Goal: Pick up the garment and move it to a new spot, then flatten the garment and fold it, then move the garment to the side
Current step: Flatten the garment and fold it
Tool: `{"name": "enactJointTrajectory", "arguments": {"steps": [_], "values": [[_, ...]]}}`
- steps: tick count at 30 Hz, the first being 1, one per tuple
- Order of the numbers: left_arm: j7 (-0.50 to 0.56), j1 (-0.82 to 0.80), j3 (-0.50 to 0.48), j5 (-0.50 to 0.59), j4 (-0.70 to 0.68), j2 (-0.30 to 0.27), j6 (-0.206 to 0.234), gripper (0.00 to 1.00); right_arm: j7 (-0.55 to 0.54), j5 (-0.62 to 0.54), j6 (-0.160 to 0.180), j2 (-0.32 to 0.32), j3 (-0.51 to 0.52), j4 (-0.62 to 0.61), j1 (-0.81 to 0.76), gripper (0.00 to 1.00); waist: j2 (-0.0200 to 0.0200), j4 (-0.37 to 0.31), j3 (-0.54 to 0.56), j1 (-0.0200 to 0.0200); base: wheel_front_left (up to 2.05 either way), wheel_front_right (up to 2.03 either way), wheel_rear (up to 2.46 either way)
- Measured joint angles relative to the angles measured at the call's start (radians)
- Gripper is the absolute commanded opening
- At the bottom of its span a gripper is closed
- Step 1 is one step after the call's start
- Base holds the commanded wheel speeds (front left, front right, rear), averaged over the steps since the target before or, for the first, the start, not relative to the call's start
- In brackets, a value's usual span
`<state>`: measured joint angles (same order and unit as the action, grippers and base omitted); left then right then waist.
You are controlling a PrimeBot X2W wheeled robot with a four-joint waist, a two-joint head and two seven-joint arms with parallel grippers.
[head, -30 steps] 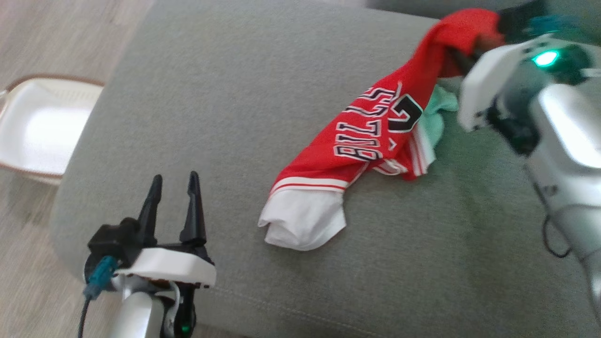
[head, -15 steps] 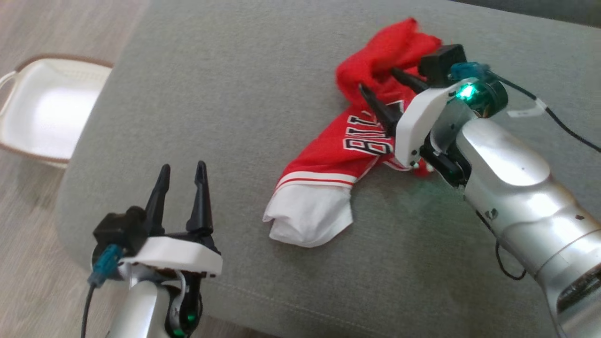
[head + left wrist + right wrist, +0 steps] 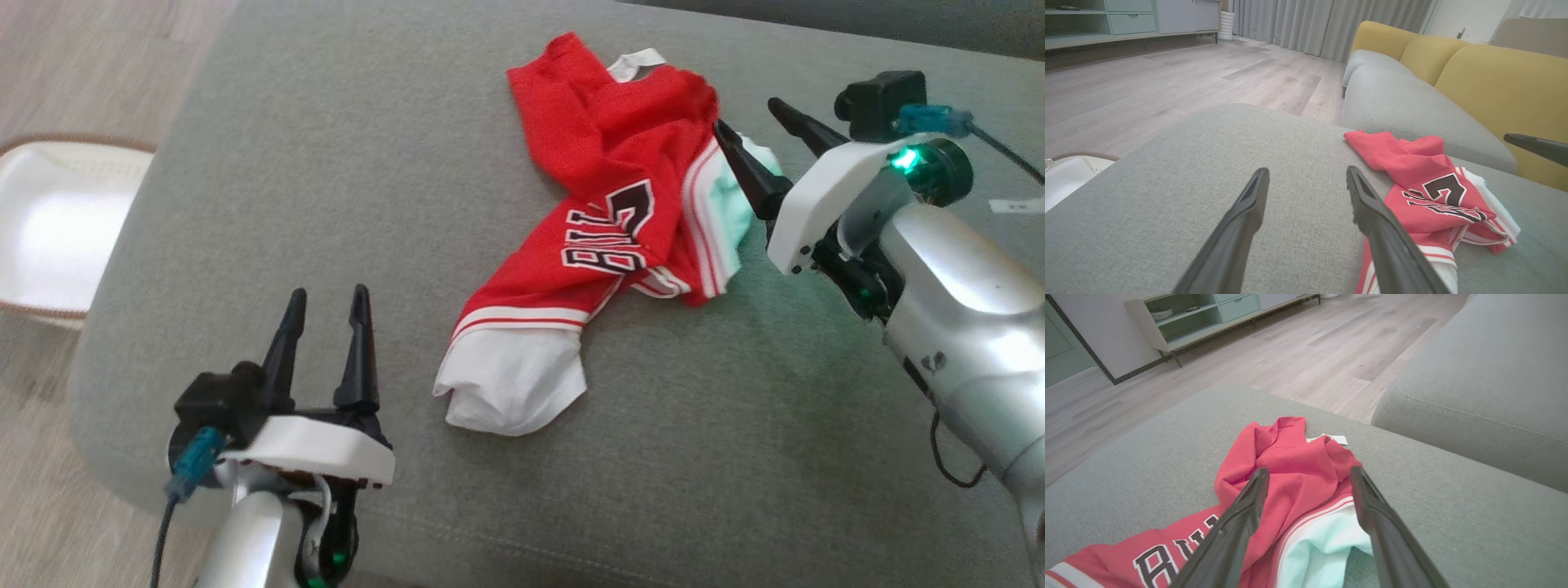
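Observation:
I see the black lettering stop at a fold, so I expect the red jersey to spread out wide and show hidden lettering when I pull the jersey's edge.
The garment is a red jersey with white trim and black lettering, lying crumpled on the grey cushion. It also shows in the left wrist view as the garment and in the right wrist view as the garment. My right gripper is open just above the garment's right edge, holding nothing. Its fingers frame the red cloth in the right wrist view. My left gripper stands open over bare cushion at the lower left, well apart from the garment.
A white basket sits on the wooden floor left of the cushion. A second grey seat cushion with yellow backrests lies beyond. A low cabinet stands across the floor.
My right gripper opened and let go of the garment's red end, which dropped onto the cushion in a heap. The right arm pulled back to the right. The head view shifted.

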<state>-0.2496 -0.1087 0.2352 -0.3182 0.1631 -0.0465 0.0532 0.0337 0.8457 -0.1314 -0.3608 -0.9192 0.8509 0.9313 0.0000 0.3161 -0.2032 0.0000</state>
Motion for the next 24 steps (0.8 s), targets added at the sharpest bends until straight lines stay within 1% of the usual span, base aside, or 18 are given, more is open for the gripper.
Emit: {"name": "enactJointTrajectory", "arguments": {"steps": [6, 10, 14, 19, 22, 23, 24], "values": [[0.000, -0.003, 0.021, -0.018, 0.002, 0.000, 0.002, 1.00, -0.105, 0.056, 0.000, 0.001, -0.022, 0.075, 0.077, 1.00, 0.0000, 0.056, -0.033, 0.0000, 0.00, 0.00, 0.00], [0.000, -0.011, 0.042, -0.033, 0.001, 0.000, 0.010, 1.00, -0.189, 0.079, 0.000, -0.003, -0.047, 0.134, 0.167, 1.00, 0.0000, 0.102, -0.064, 0.0000, 0.00, 0.00, 0.00], [0.000, -0.028, 0.051, -0.052, -0.007, 0.001, 0.023, 1.00, -0.275, 0.112, 0.000, -0.016, -0.070, 0.177, 0.213, 1.00, 0.0000, 0.144, -0.102, 0.0001, 0.00, 0.00, 0.00], [0.000, -0.044, 0.075, -0.065, -0.015, 0.004, 0.035, 1.00, -0.299, 0.132, 0.000, -0.046, -0.086, 0.214, 0.241, 1.00, 0.0000, 0.185, -0.144, 0.0000, 0.00, 0.00, 0.00], [0.000, -0.045, 0.077, -0.072, -0.017, 0.005, 0.035, 1.00, -0.329, 0.170, 0.000, -0.053, -0.089, 0.216, 0.255, 1.00, 0.0000, 0.202, -0.167, 0.0001, 0.00, 0.00, 0.00], [0.000, -0.046, 0.077, -0.072, -0.018, 0.005, 0.035, 1.00, -0.330, 0.174, 0.000, -0.056, -0.098, 0.215, 0.256, 0.95, 0.0000, 0.206, -0.174, 0.0001, 0.00, 0.00, 0.00], [0.000, -0.047, 0.077, -0.072, -0.018, 0.005, 0.036, 1.00, -0.330, 0.178, 0.000, -0.057, -0.103, 0.214, 0.256, 0.65, 0.0000, 0.209, -0.179, 0.0001, 0.00, 0.00, 0.00]]}}
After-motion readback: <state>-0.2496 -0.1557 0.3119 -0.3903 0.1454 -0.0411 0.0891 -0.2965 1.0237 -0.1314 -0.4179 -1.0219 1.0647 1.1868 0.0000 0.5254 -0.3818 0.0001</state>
